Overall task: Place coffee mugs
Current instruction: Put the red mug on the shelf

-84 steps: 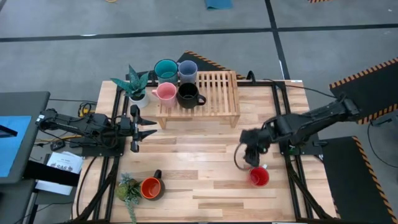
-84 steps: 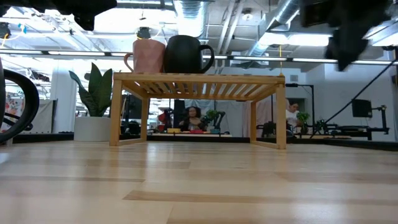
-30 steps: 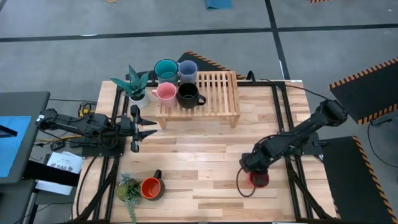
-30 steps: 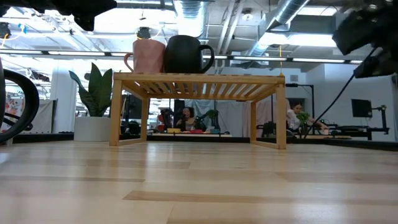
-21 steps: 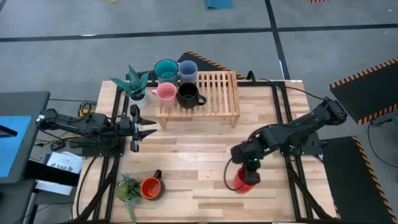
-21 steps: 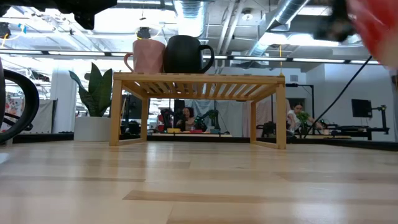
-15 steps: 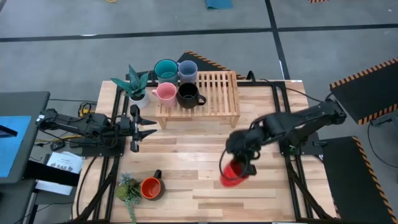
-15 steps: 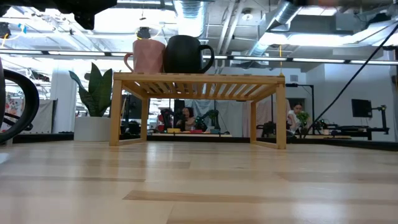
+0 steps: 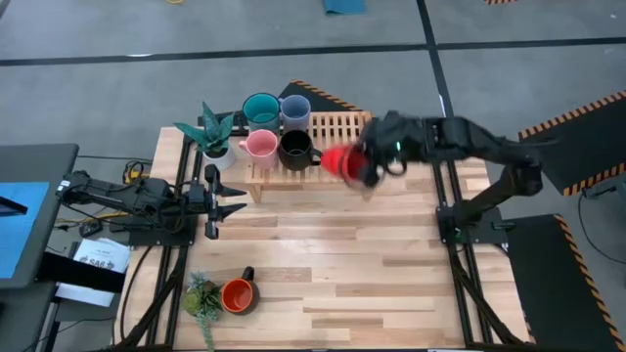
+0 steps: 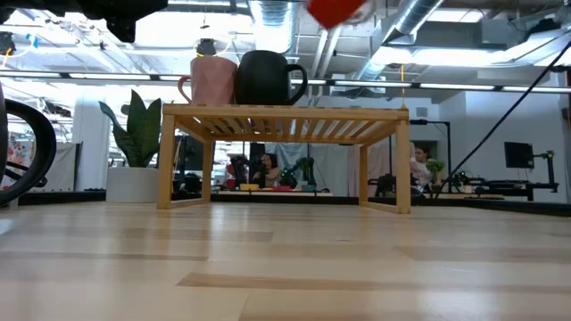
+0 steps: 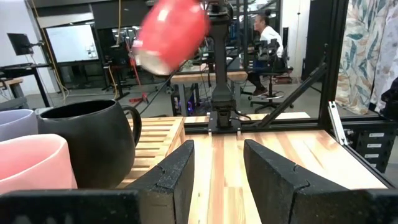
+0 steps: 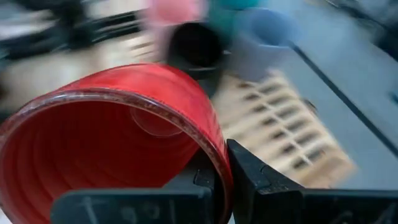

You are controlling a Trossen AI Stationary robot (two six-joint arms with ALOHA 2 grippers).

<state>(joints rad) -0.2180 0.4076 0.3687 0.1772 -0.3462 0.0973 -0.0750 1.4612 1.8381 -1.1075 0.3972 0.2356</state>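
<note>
The rack's slats [image 9: 333,125] next to the grey-blue mug are free for the red mug's base [image 10: 332,12], so the robot's right gripper goes on carrying and lowering the red mug until its base rests there.
My right gripper [image 9: 366,168] is shut on a red mug [image 9: 339,161] and holds it in the air over the middle of the wooden rack [image 9: 342,137], just right of the black mug [image 9: 295,149]. The low view shows the red mug [image 10: 337,11] well above the rack top. Pink [image 9: 260,145], teal [image 9: 260,110] and grey-blue [image 9: 294,110] mugs stand on the rack's left part. An orange mug [image 9: 238,295] stands on the table near the front left. My left gripper [image 9: 231,201] waits open at the table's left edge. My right gripper pinches the red mug's wall at the rim [image 12: 219,163], one finger [image 12: 202,182] inside the mug and one finger [image 12: 252,174] outside. The mug is lifted clear of the rack and tipped onto its side, its opening turned toward the wrist camera.
A potted plant [image 9: 210,132] stands left of the rack, and a second small plant [image 9: 202,298] sits beside the orange mug. The rack's right half [image 9: 358,142] holds nothing. Bare tabletop [image 9: 323,254] lies between the rack and the front edge.
My right gripper took hold of the red mug at the table's near right, lifted it clear and carried it up and toward the far edge and the left, over the rack. The mug has tipped from upright onto its side.
</note>
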